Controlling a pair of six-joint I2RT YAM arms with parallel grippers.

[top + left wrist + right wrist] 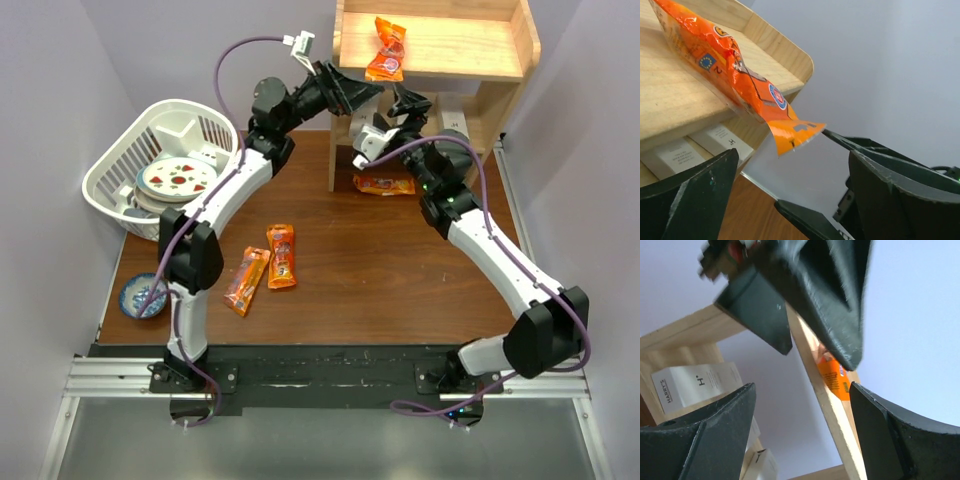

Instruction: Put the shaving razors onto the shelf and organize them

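The orange packet's overhanging end [383, 74] has my left gripper crowding my right gripper there, so my left gripper should move back before my right gripper pushes the packet deeper [389, 48].
The wooden shelf [500, 45] stands at the back right. Cream razor boxes lie on its lower level: two show in the left wrist view [722, 140], and one lettered HARRY'S [697, 383] with another below it [759, 465] shows in the right wrist view. An orange snack packet [386, 48] lies on the top level, its end hanging over the front edge [790, 131]. My left gripper [372, 90] is open and empty just in front of that edge. My right gripper [405, 103] is open and empty right beside it, pointing up at the shelf.
Another orange packet [385, 184] lies at the shelf's foot, and two more [281, 255] lie mid-table. A white slatted basket [115, 170] with plates stands at the left. A blue bowl [143, 297] sits at the front left. The two grippers are close together.
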